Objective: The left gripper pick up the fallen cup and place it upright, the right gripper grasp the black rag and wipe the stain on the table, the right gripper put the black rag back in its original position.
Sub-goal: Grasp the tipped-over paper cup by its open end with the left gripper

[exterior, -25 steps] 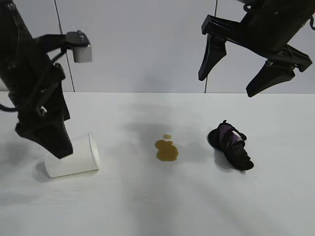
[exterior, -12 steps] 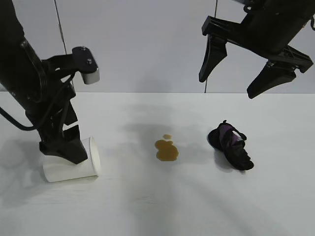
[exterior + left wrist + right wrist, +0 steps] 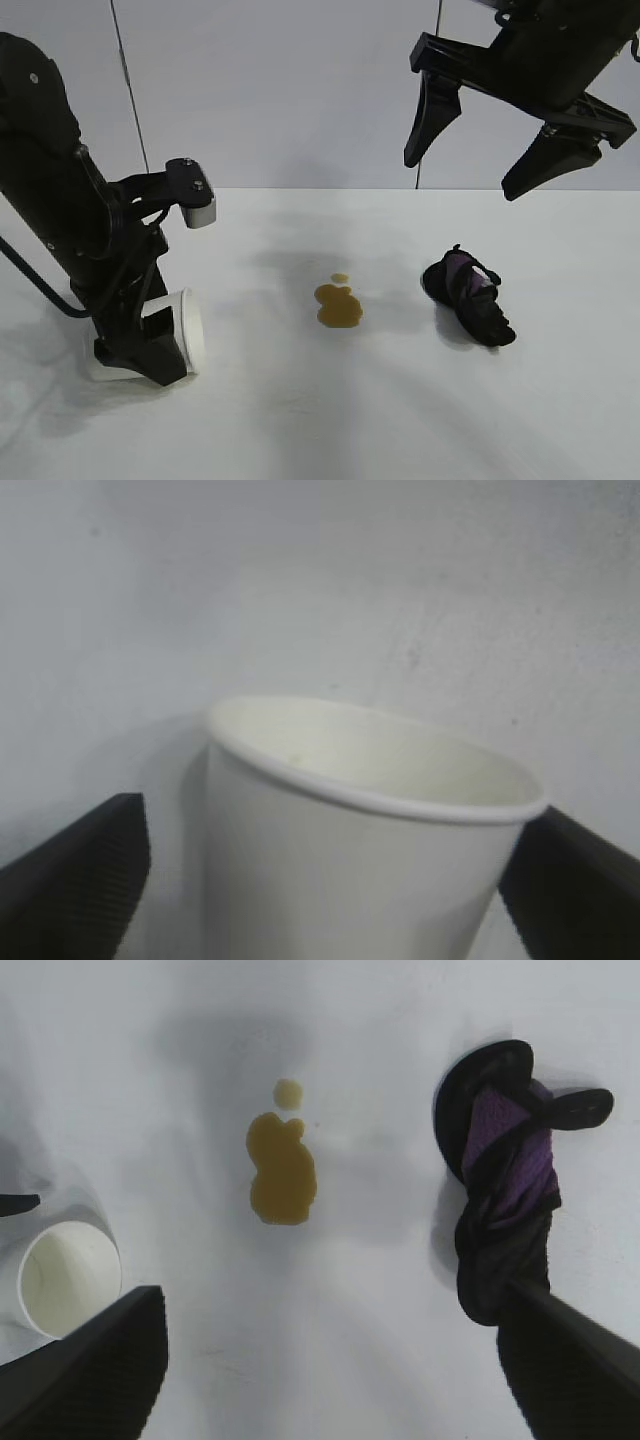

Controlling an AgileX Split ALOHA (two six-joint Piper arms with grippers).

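Observation:
The white paper cup (image 3: 192, 328) has a thin rim (image 3: 390, 804) around its hollow opening, so I expect it to squeeze narrow between my gripper's fingers when I grip and lift it.
The white paper cup (image 3: 186, 325) lies on its side at the left of the table (image 3: 350, 420), its mouth facing right. My left gripper (image 3: 142, 352) is down over it, open, one finger on each side of the cup (image 3: 360, 860); a gap shows on one side. My right gripper (image 3: 460, 175) hangs open and empty high above the right side. The black rag (image 3: 468, 297) with purple patches lies on the table at the right. The yellowish-brown stain (image 3: 338, 305) sits mid-table. The right wrist view shows the stain (image 3: 282, 1170), the rag (image 3: 505, 1180) and the cup (image 3: 65, 1275).
A pale wall with vertical seams stands behind the table. A small droplet (image 3: 340, 278) lies just behind the main puddle. The left arm's grey-white block (image 3: 201, 210) sticks out above the cup.
My left gripper has come down and tilted over the fallen cup, its fingers now straddling it at table level. The cup has barely shifted. The right arm has not moved.

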